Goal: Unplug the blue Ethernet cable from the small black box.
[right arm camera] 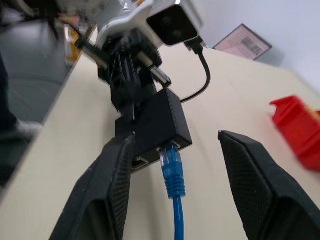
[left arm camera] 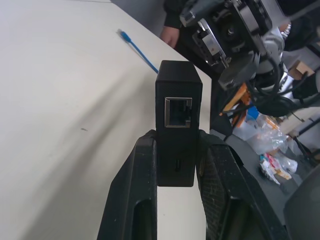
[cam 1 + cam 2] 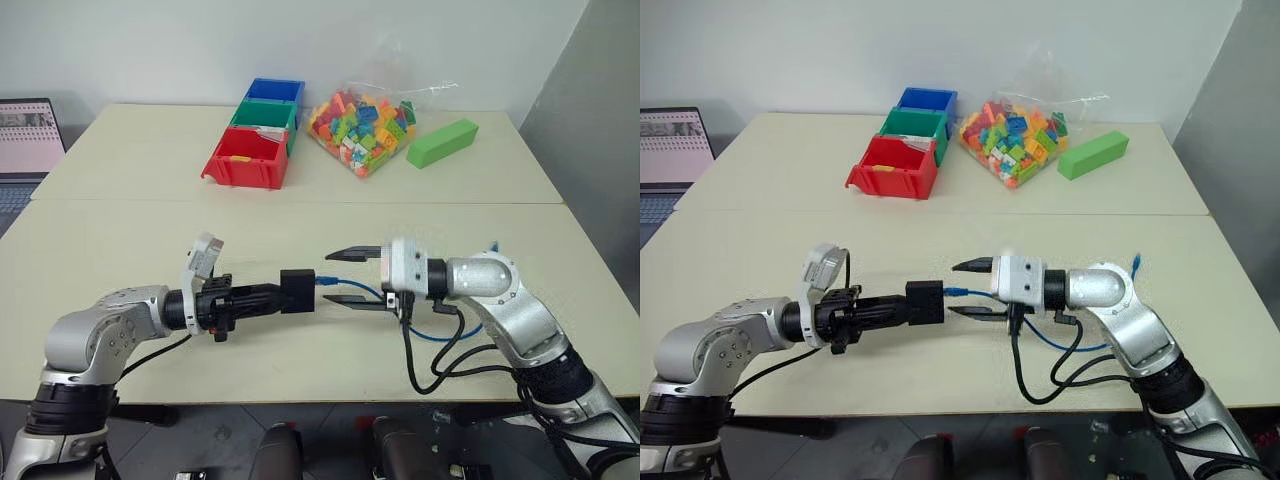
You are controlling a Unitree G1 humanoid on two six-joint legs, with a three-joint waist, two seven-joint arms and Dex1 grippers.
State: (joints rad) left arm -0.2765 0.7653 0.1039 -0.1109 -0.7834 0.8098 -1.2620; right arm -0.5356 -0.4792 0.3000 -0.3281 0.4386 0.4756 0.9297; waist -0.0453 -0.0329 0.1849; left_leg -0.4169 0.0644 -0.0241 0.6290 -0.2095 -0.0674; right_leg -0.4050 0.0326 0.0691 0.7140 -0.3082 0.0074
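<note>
My gripper will get the blue Ethernet cable point(image 3: 352, 284) free of the small black box when it pulls, because the plug sits straight in the port point(image 1: 170, 152).
My left gripper point(image 3: 281, 294) is shut on the small black box point(image 3: 298, 290) and holds it level above the table. An empty port on the box point(image 2: 178, 111) faces the left wrist view. The blue Ethernet cable point(image 1: 173, 175) meets the box's opposite face with its plug; I cannot tell whether the plug is seated. My right gripper point(image 3: 337, 277) is open, with one finger behind and one in front of the plug and neither touching it. The cable runs back under the right arm, and its far end point(image 3: 1135, 263) lies on the table.
A red bin point(image 3: 245, 160), a green bin point(image 3: 265, 114) and a blue bin point(image 3: 276, 90) stand at the back. Beside them are a bag of coloured bricks point(image 3: 360, 125) and a green block point(image 3: 442, 142). A laptop point(image 3: 28, 135) sits far left. Black wires point(image 3: 432, 372) hang under the right arm.
</note>
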